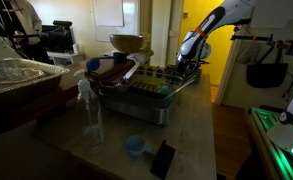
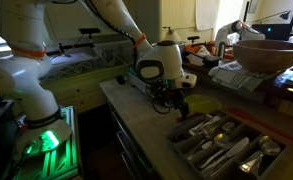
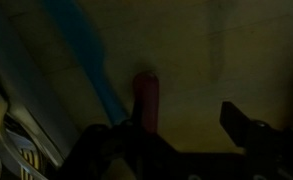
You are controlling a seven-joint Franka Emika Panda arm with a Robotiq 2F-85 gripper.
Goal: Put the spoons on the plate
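The spoon's red handle lies in line with my gripper's left finger, so my gripper should shift over until its open fingers straddle the handle [image 3: 146, 90] before closing.
My gripper [image 2: 176, 102] hangs low over the counter, beside the far end of the cutlery tray [image 2: 191, 150]. Several metal spoons [image 2: 229, 143] lie in that tray. In the wrist view the jaws of the gripper [image 3: 179, 115] stand apart. A red handle [image 3: 146, 98] lies on the yellowish surface right by the left finger, and a blue handle [image 3: 94, 65] lies further left. The right finger [image 3: 241, 122] is well clear of both. The picture is too dark to show what the handles belong to. I cannot pick out the plate with certainty.
A large wooden bowl [image 2: 271, 55] stands behind the tray. In an exterior view a clear bottle [image 1: 85, 100], a blue cup [image 1: 135, 146] and a black object [image 1: 162, 158] sit on the near end of the counter [image 1: 191, 130]. The counter edge drops off at the right.
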